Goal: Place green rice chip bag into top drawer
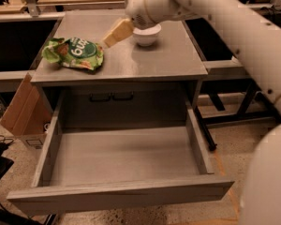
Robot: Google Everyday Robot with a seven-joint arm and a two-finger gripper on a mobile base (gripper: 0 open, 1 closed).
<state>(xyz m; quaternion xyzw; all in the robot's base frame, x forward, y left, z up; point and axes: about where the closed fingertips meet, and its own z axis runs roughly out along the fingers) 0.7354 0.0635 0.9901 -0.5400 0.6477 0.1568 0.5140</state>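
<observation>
The green rice chip bag [73,53] will pinch in at its middle and its ends will flare out when I lift it, because the foil [56,49] is crumpled.
The green rice chip bag [75,53], crumpled light-green foil with a dark green round logo, lies on the left part of the grey tabletop [145,60]. The top drawer [122,165] is pulled wide open below the tabletop. My gripper [113,34], with tan fingers, hangs over the tabletop just right of the bag, close to its right edge and apart from it. The white arm reaches in from the upper right.
A white bowl [146,33] stands on the tabletop behind and right of the gripper. A cardboard box [19,111] leans at the cabinet's left side. A black table frame [234,107] stands to the right. Two black handles [111,96] sit at the back inside the open drawer.
</observation>
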